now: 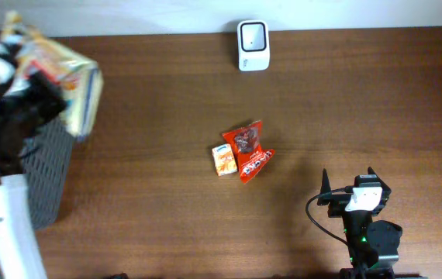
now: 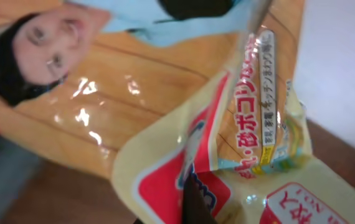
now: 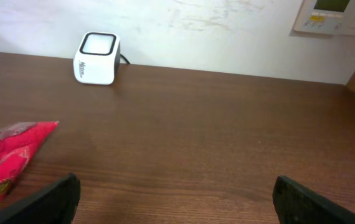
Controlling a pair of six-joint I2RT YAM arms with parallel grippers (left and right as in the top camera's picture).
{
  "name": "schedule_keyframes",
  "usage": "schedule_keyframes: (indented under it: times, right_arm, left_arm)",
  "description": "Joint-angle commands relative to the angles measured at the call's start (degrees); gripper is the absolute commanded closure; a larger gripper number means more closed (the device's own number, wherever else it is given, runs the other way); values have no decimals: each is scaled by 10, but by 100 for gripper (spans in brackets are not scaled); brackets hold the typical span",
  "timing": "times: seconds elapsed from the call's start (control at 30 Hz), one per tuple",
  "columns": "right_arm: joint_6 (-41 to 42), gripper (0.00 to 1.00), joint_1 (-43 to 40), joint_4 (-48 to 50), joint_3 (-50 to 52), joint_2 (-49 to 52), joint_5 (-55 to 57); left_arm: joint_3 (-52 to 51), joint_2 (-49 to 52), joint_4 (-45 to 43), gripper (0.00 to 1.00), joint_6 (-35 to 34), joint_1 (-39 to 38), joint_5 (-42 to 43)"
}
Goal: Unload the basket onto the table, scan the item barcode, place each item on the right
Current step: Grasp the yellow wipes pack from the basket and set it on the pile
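Observation:
The yellow wipes pack (image 1: 81,87) is clear of the grey basket, with open table ahead. My left gripper keeps going toward the red snack packet (image 1: 250,151) and lets go there.
A large yellow wipes pack (image 1: 62,68) printed with a face hangs at the table's far left. My left gripper (image 1: 33,97) is shut on it. This wipes pack fills the left wrist view, and one dark finger (image 2: 196,202) presses its red-and-cream panel. No barcode shows on it in any view. The white barcode scanner (image 1: 253,44) stands at the back edge, also in the right wrist view (image 3: 96,58). My right gripper (image 1: 348,183) stays open and empty near the front right (image 3: 177,199).
A red snack packet (image 1: 249,151) and a small orange box (image 1: 222,160) lie together mid-table; the red packet's end (image 3: 6,158) shows in the right wrist view. A grey slatted basket (image 1: 46,174) stands at the left edge beside a white object (image 1: 4,225).

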State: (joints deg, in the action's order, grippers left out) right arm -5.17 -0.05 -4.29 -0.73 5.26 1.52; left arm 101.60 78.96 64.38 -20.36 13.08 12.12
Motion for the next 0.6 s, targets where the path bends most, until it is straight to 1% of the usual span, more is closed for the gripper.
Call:
schedule_keyframes:
  times: [0.0,0.07,0.13,0.17,0.23,0.33,0.47,0.5,0.53,0.57]
  right_arm:
    - [-4,2,4,-2,4,-2,5]
    - [-4,2,4,-2,4,-2,5]
    - [-4,2,4,-2,4,-2,5]
    - [-4,2,4,-2,4,-2,5]
    - [-4,2,4,-2,4,-2,5]
    - [-4,2,4,-2,4,-2,5]
    - [-4,2,4,-2,4,-2,5]
    - [-4,2,4,-2,4,-2,5]
    - [-4,2,4,-2,4,-2,5]
    - [-4,2,4,-2,4,-2,5]
  left_arm:
    - [10,-12,-22,100,3,-130,21]
    - [3,-4,-22,100,3,-199,19]
    - [-25,26,-21,100,3,-280,18]
    - [-37,41,-22,100,3,-301,17]
    - [-54,101,-22,100,3,-347,16]
    - [-54,203,-28,100,3,-389,16]
    - [-54,300,-23,100,3,-411,16]
    - [-54,318,-19,97,3,-414,16]
    - [-54,320,-17,91,3,-415,16]
    - [-54,320,-17,81,3,-415,16]
